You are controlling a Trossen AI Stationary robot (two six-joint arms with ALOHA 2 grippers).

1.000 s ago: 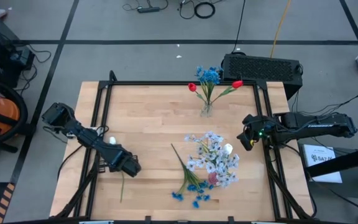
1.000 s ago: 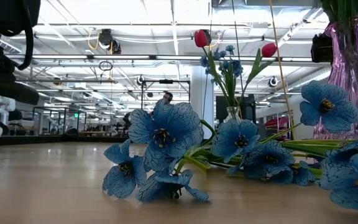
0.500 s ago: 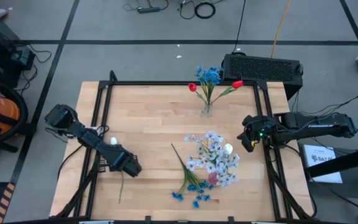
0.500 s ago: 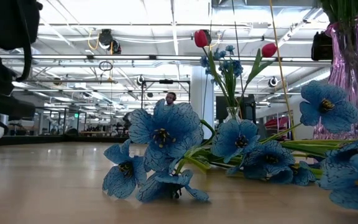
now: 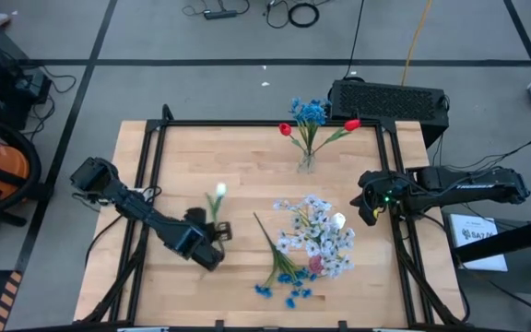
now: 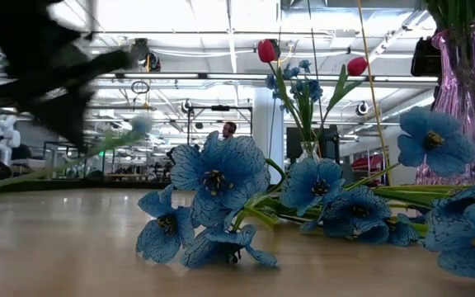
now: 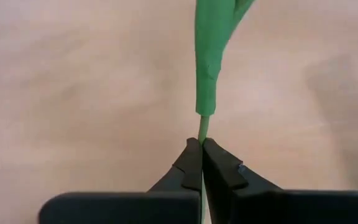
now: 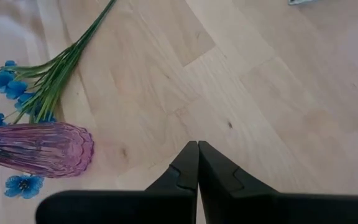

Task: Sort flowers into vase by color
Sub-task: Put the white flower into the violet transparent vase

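My left gripper is holding the white tulip, and the purple vase stands closer to my right gripper. My right gripper should therefore take the tulip's stem.
My left gripper is over the table's middle left, shut on a white tulip whose bloom points toward the far edge; it shows blurred in the low view. My right gripper is shut and empty at the right edge. A clear vase at the far middle holds blue clusters and two red tulips. Pale lavender-white clusters stand in a purple vase. Blue flowers lie on the table near the front. My left gripper pinches the tulip's thin bare stem between its two fingertips, just below the wider green leaf wrap. The stem runs on straight ahead of the fingers. The tulip is lifted clear of the table, its bloom out beyond the fingers.
A black frame runs round the wooden table. A black box sits behind the far right corner. Bare wood lies to the left and far left of the flower pile.
My left gripper has swung toward the table's right and turned about, carrying the white tulip. The tulip, which lay with its stem toward the near edge, is now lifted clear with its bloom pointing toward the far edge.
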